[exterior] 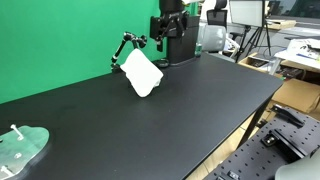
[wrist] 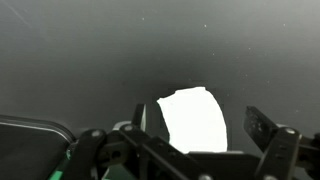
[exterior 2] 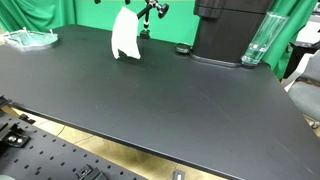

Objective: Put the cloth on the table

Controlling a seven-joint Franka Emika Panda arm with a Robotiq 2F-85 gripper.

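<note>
The white cloth (wrist: 194, 119) is still below my open fingers and the way is clear. My gripper keeps going down to the cloth's top (exterior 2: 126, 16) and closes there.
The white cloth (exterior: 143, 74) hangs from a small black jointed holder (exterior: 126, 42) at the back of the black table (exterior: 150, 130), with its lower corner close to the tabletop. It shows in both exterior views (exterior 2: 124, 38). In the wrist view the cloth (wrist: 192, 118) is a bright white patch on the dark table (wrist: 100, 60), seen some way off between the two fingers. My gripper (wrist: 200, 128) is open and empty, with its fingers wide apart. The gripper shows at the top of both exterior views.
A pale green translucent disc (exterior: 22, 148) lies at one end of the table (exterior 2: 30, 38). A tall black unit (exterior 2: 228, 30) and a clear bottle (exterior 2: 255, 40) stand near the back edge. A green backdrop rises behind the table.
</note>
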